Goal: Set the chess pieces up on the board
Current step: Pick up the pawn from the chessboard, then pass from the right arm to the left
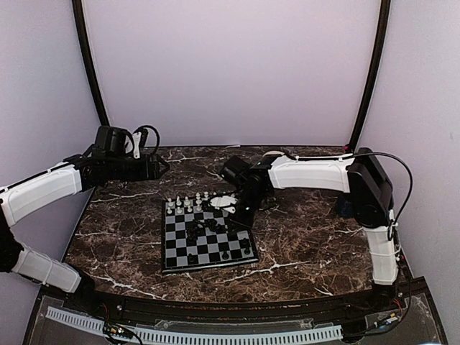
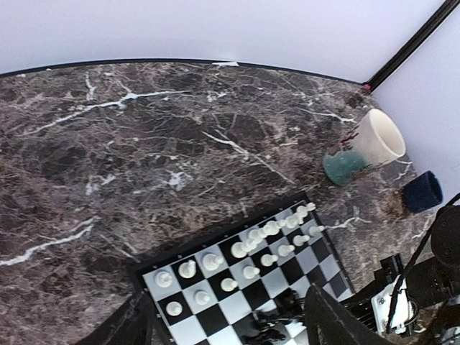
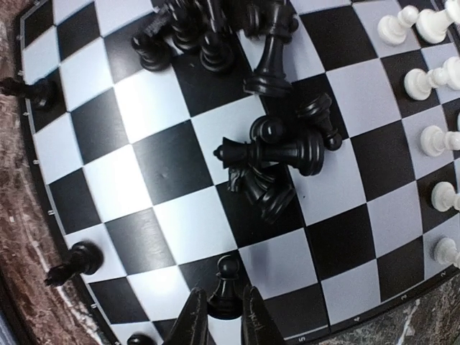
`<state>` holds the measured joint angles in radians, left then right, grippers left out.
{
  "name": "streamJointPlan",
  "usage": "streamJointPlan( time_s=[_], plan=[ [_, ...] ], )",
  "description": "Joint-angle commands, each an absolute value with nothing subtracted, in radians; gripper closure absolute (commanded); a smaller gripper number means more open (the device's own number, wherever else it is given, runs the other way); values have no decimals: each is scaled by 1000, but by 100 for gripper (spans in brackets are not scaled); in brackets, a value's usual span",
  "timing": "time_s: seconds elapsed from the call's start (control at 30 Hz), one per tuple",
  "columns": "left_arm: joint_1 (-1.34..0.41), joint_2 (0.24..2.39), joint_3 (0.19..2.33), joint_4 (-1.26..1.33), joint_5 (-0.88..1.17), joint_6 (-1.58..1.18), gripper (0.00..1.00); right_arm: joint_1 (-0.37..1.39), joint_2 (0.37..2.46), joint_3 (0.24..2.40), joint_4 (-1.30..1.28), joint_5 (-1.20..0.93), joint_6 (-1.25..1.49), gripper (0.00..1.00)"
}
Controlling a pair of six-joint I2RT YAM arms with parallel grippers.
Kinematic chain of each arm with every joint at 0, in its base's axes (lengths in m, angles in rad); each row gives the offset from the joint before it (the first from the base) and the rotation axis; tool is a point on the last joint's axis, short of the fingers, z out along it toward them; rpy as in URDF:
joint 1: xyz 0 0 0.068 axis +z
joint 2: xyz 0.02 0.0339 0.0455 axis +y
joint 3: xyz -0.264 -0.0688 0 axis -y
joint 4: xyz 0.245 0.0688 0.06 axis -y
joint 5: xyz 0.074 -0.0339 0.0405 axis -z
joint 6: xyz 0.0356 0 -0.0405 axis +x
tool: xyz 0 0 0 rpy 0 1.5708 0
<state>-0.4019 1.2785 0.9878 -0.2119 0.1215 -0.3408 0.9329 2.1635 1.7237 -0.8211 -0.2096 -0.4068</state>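
Observation:
The open squares at the board's near corner (image 1: pixel 171 258) are on my left gripper's side, so my right gripper should pick up the black pawn (image 3: pixel 227 284) and pass it to my left gripper.
The board (image 1: pixel 180 248) lies in the middle of the marble table. White chess pieces (image 1: pixel 188 203) stand in rows along its far edge. Black chess pieces (image 3: pixel 277 154) lie tumbled in a heap near its centre, and a few black ones stand singly along the near edge. My right gripper (image 3: pixel 223 293) is down at the board (image 3: pixel 165 158), its fingers closed on the base of a black pawn (image 3: pixel 228 277) held head down. My left gripper (image 1: pixel 162 167) hovers off the board's far left corner, open and empty, its fingers (image 2: pixel 330 320) spread wide over the board (image 2: pixel 237 305) and the white pieces (image 2: pixel 266 233).
A cream and teal mug (image 2: pixel 366 144) stands upright at the table's back right. A small blue cup (image 2: pixel 422 192) sits beyond it near the right wall. Black frame posts rise at both back corners.

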Motion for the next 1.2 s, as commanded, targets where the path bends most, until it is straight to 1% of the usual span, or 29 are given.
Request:
streamJointPlan(
  time_s=[0.0,0.07,0.13,0.2,0.23,0.33,0.37,0.57,0.8,1.07,1.17],
  plan=[
    [-402,1263,949,-91,301,-495,25,882,2021,1698,-749,-345,-381,86],
    [-403,1277,919,-4,405,-590,25,860,1994,1697,-729,-403,-370,86],
    [-403,1287,852,158,528,-673,27,831,1976,1702,-706,-481,-344,85],
    [-403,1306,786,358,596,-786,36,816,1980,1732,-698,-533,-319,85],
    [-403,1323,773,406,616,-827,40,814,1991,1752,-708,-545,-313,85],
    [-415,1392,773,442,653,-878,53,812,2024,1804,-732,-563,-301,84],
    [-421,1414,778,433,650,-889,55,812,2034,1812,-728,-570,-292,84],
    [-465,1501,743,627,708,-1017,55,812,2100,1893,-755,-591,-262,83],
    [-519,1588,770,719,780,-1089,55,813,2110,1904,-753,-596,-251,83],
    [-549,1669,779,789,786,-1148,65,812,2107,1898,-749,-593,-248,83],
    [-559,1692,783,826,801,-1174,67,812,2108,1898,-748,-593,-247,83]
  ],
)
